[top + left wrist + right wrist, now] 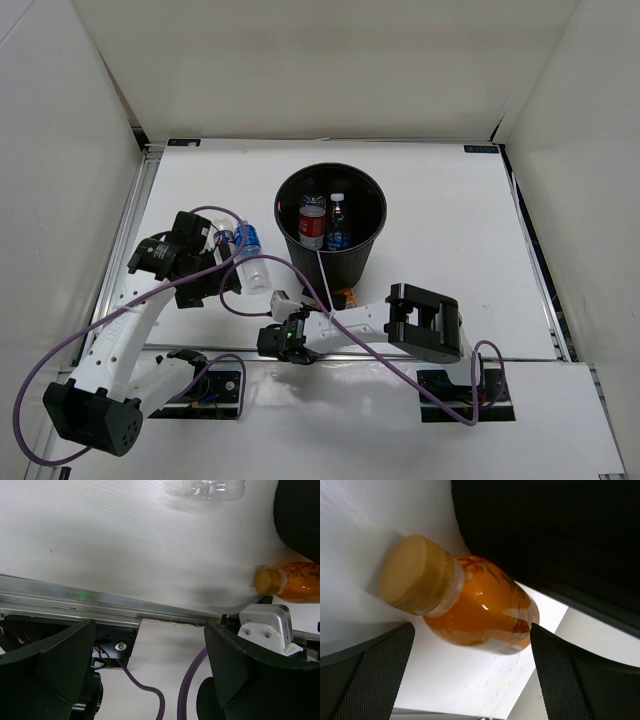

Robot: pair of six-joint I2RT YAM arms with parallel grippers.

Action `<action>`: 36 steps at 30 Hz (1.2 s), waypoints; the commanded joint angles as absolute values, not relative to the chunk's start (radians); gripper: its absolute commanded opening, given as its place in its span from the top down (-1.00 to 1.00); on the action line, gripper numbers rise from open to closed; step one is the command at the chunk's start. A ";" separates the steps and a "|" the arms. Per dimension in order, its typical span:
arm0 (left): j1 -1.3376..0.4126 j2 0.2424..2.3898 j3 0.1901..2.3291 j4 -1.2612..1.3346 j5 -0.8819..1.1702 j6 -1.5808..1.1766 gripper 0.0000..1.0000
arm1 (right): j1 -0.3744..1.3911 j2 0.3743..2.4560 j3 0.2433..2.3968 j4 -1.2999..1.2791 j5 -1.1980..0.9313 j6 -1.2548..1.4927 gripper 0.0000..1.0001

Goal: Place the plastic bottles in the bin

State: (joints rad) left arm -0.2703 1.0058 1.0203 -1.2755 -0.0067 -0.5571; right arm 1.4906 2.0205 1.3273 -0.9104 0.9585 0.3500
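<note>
The open fingers span the orange bottle clear of the bin's side (525, 550), so I keep moving my right gripper in until it closes around the bottle's body (480, 607).
The black bin (372, 205) stands mid-table and holds a red-labelled bottle (312, 226) and a blue-labelled bottle (337, 226). An orange bottle (475, 605) lies on the table against the bin's near side; it also shows in the top view (345, 297) and the left wrist view (295, 582). My right gripper (470, 632) is open, its fingers either side of the orange bottle, not closed on it. A clear bottle with a blue label (249, 256) lies left of the bin. My left gripper (150, 630) is open and empty, just left of that clear bottle (212, 489).
The bin wall (545, 530) rises right behind the orange bottle. Purple cables (240, 300) loop over the table between the arms. A metal rail (100, 600) runs along the table's near edge. White walls enclose the table.
</note>
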 commanded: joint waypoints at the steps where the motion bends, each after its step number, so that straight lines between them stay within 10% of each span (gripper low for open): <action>1: -0.276 0.983 1.026 -1.282 0.029 -0.554 -1.00 | 1.467 2.008 1.316 -0.825 0.931 0.291 -1.00; 30: -0.276 0.991 1.318 -1.387 -0.164 -0.575 -1.00 | 1.358 2.134 1.416 -0.888 0.747 0.330 -1.00; 36: -0.276 0.991 1.299 -1.387 -0.164 -0.575 -1.00 | 1.358 2.143 1.416 -0.897 0.620 0.368 -0.63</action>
